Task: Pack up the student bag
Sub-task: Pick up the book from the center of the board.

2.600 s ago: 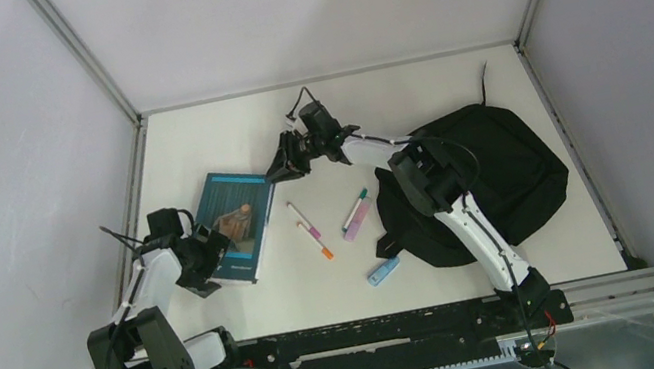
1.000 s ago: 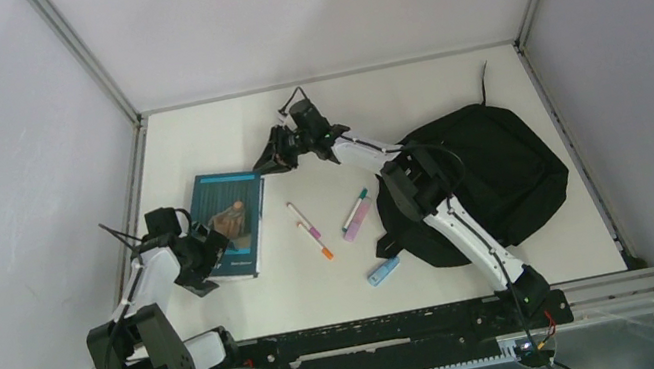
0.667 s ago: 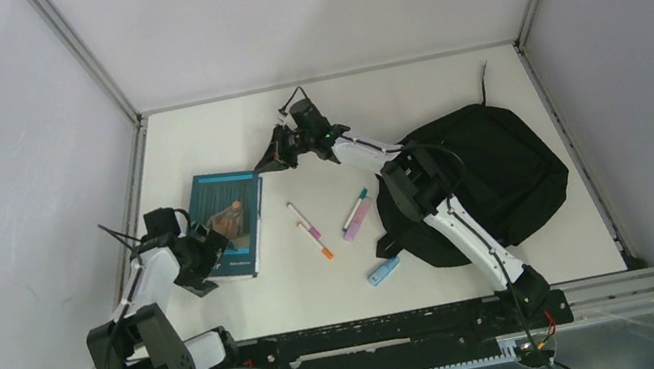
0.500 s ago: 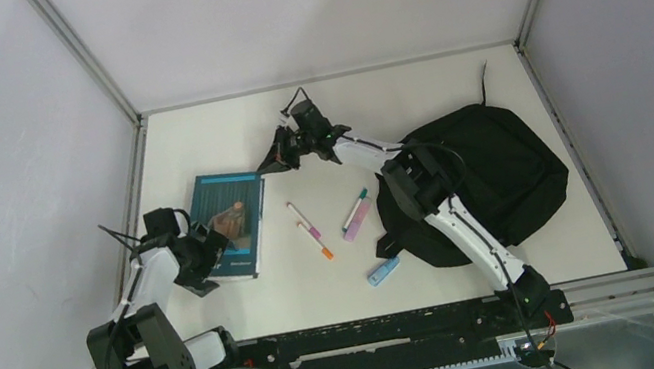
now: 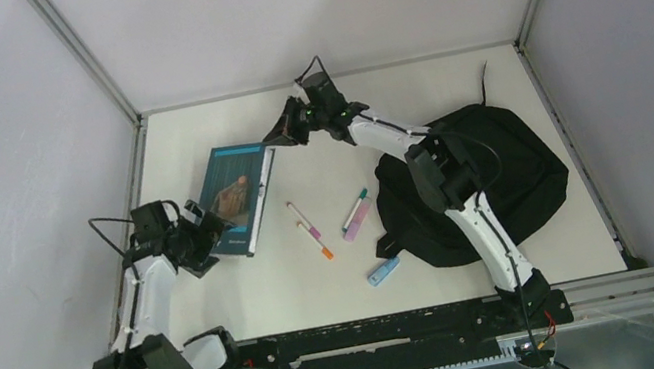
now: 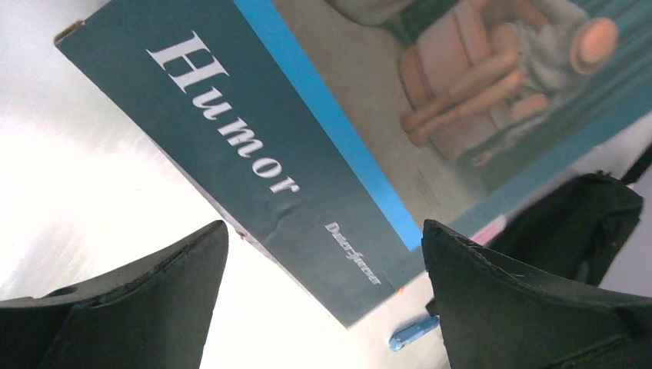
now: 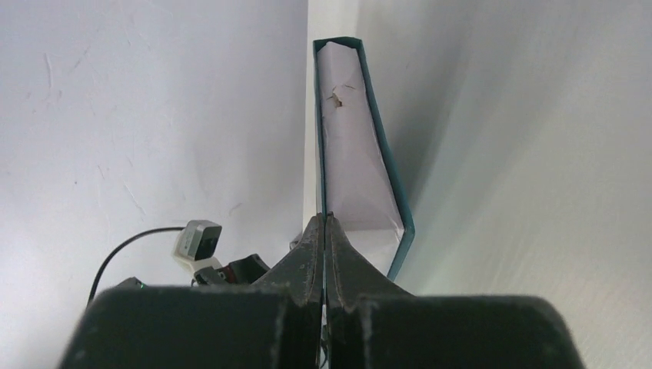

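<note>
My right gripper pinches only the book's thin cover (image 7: 321, 184), so next my left gripper backs round to the book's near edge (image 5: 235, 254) and clamps the book before my right gripper regrips.
The student bag (image 5: 493, 170) lies black and slumped at the right of the table; its edge also shows in the left wrist view (image 6: 573, 219). A teal book titled "Humor" (image 5: 239, 198) lies tilted at the left. My right gripper (image 5: 281, 137) is shut on the thin cover at the book's far right corner, holding that corner up; the right wrist view shows the jaws (image 7: 327, 224) pinched on the cover beside the white pages (image 7: 354, 169). My left gripper (image 5: 206, 234) is open at the book's near left corner, the book (image 6: 346, 131) just ahead of its jaws (image 6: 323, 228).
Three pens (image 5: 308, 228) (image 5: 355, 205), a purple marker (image 5: 351, 225) and a small blue item (image 5: 383, 271) lie on the table between the book and the bag. The blue item also shows in the left wrist view (image 6: 414, 336). Walls enclose the table on three sides.
My right gripper has shut on the book's far corner and lifted it back and rightward. The book has shifted and turned with it. My left gripper has come off the book.
</note>
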